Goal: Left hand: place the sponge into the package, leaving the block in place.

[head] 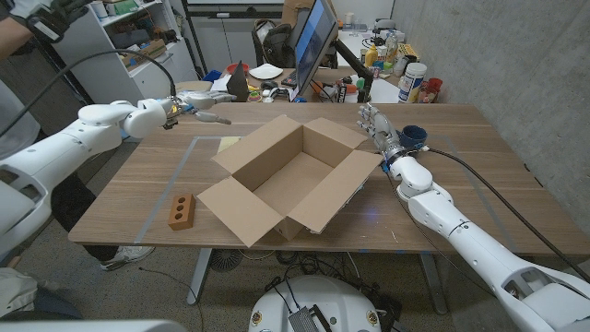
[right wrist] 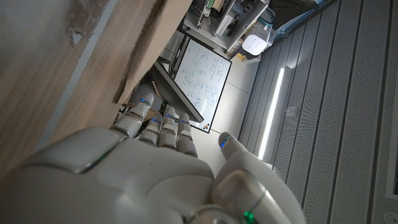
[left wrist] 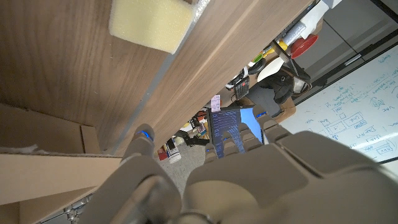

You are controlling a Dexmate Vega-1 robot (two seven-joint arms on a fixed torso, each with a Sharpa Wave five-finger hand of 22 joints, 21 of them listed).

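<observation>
The pale yellow sponge [head: 228, 143] will bend between my fingers when I pick it up, because the sponge's porous side [left wrist: 151, 23] and soft rounded corners look like foam.
A pale yellow sponge [head: 228, 143] [left wrist: 149, 25] lies on the table just beyond the left flap of the open cardboard package [head: 286, 175]. My left hand [head: 205, 103] [left wrist: 236, 180] hovers above the table's far left part, behind the sponge, fingers apart and holding nothing. A brown block [head: 182, 211] with three holes sits near the front left edge, left of the package. My right hand [head: 380, 129] [right wrist: 155, 162] stands beside the package's right flap with fingers stretched out and nothing in it.
A blue cup [head: 412, 136] stands just to the right of my right hand. A monitor [head: 313, 41], bottles and clutter line the table's far edge. Tape lines [head: 175, 166] mark the wood on the left. A person's arm [head: 28, 18] shows at the upper left.
</observation>
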